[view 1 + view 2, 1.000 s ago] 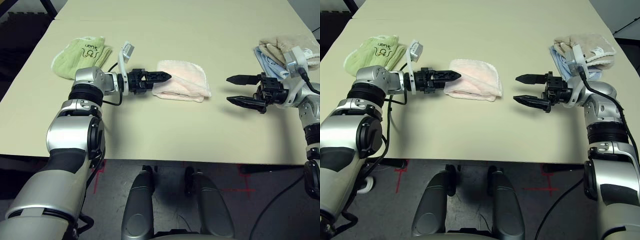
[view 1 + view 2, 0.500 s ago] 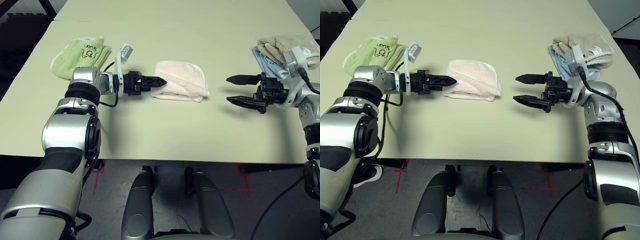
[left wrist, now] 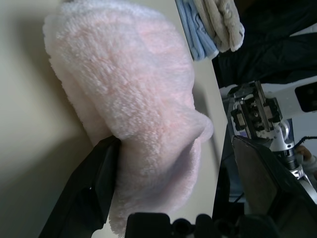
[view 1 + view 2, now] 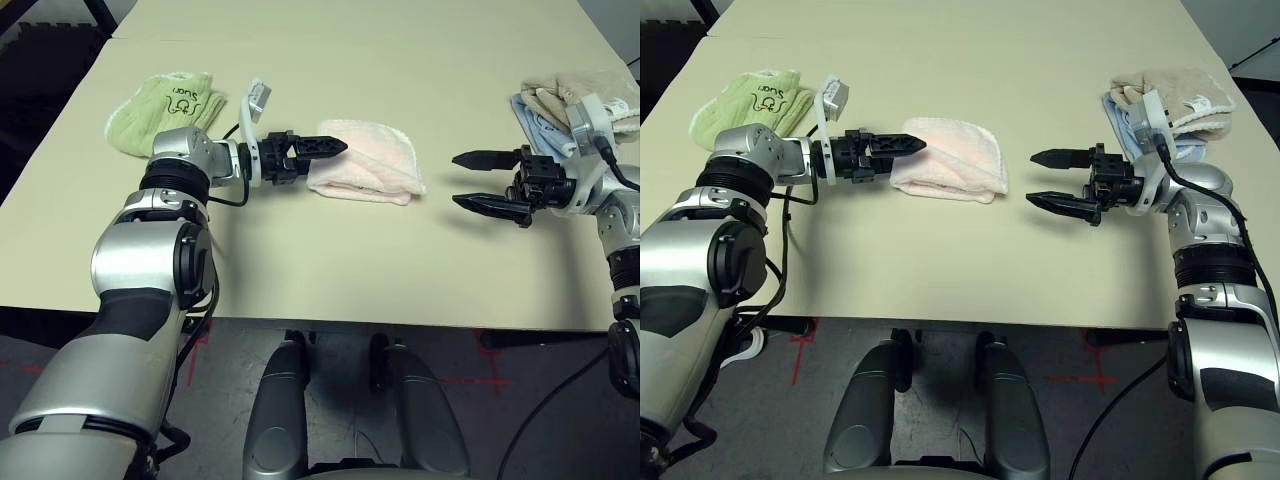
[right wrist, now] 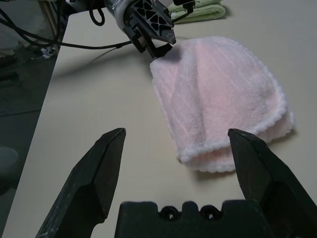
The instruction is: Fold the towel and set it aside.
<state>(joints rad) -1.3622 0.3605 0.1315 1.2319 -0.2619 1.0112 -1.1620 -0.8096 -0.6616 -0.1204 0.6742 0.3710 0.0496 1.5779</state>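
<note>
The folded layers point(image 4: 324, 178) lie together between the left gripper's fingers, so the towel should stay bundled, with its far side drooping, when the robot lifts the end of the towel point(image 4: 368, 160).
The towel point(image 4: 375, 165) lies folded in a thick pink bundle at the table's middle, its looped white trim along the right and far edges. My left gripper point(image 4: 338, 147) is open at the towel's left end, its tips just over that edge. In the left wrist view one finger point(image 3: 96, 191) rests against the towel's side and the other point(image 3: 267, 183) stands wide of it, with the towel's end point(image 3: 129, 89) between them. My right gripper point(image 4: 458, 180) hovers open a short way to the towel's right, pointing at it, with nothing between its fingers.
A light green towel with lettering point(image 4: 165, 108) lies at the back left, just behind my left forearm. Beige and light blue towels point(image 4: 560, 95) are piled at the back right by my right wrist. The bare tabletop point(image 4: 330, 260) stretches to the near edge.
My left gripper has barely moved, its tips staying over the towel's left end. The right arm has stayed still.
</note>
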